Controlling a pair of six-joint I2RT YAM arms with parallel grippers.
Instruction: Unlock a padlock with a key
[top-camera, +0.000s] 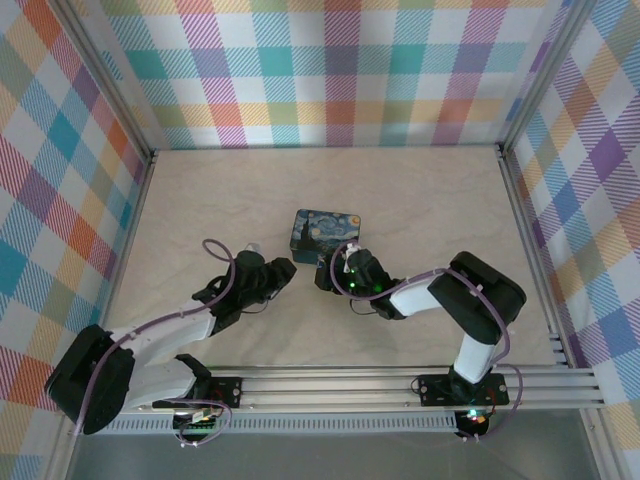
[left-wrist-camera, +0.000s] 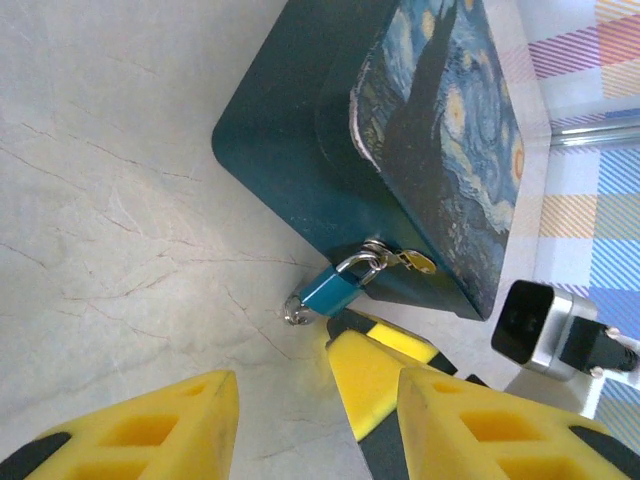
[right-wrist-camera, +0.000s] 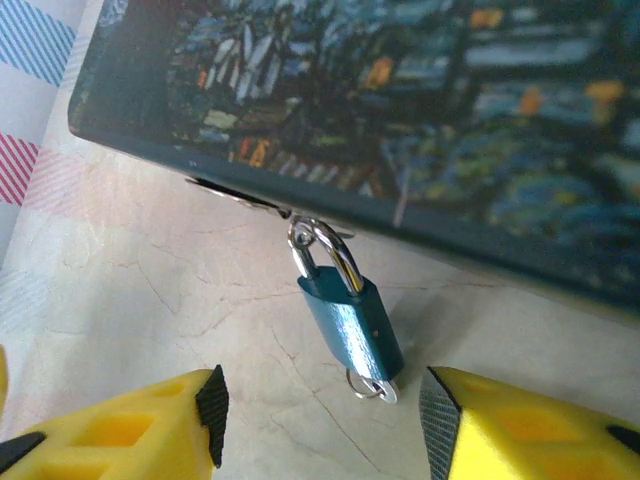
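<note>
My right gripper is blocking the padlock (left-wrist-camera: 332, 290) from my left gripper. My right gripper should move back and hold the tin's end (top-camera: 357, 228) while my left gripper comes in.
The small blue padlock (right-wrist-camera: 352, 325) hangs by its silvery shackle from the hasp of the dark-blue starry-night tin (right-wrist-camera: 400, 100). The key (right-wrist-camera: 380, 388) sits in the padlock's bottom end, its silvery head and ring sticking out just above the table. My right gripper (right-wrist-camera: 320, 420) is open, one finger on each side of the padlock's lower end, not touching it. In the left wrist view, the padlock (left-wrist-camera: 330, 288) and key (left-wrist-camera: 295, 310) lie just beyond my open left gripper (left-wrist-camera: 318, 400). A right-gripper finger (left-wrist-camera: 375, 375) reaches in beside the padlock.
The tin (top-camera: 326, 232) stands mid-table, with my left gripper (top-camera: 285, 268) and right gripper (top-camera: 330, 272) close together at its near side. Checked walls enclose the pale marbled table (top-camera: 200, 190). The right wrist camera (left-wrist-camera: 540, 320) sits near the tin's corner.
</note>
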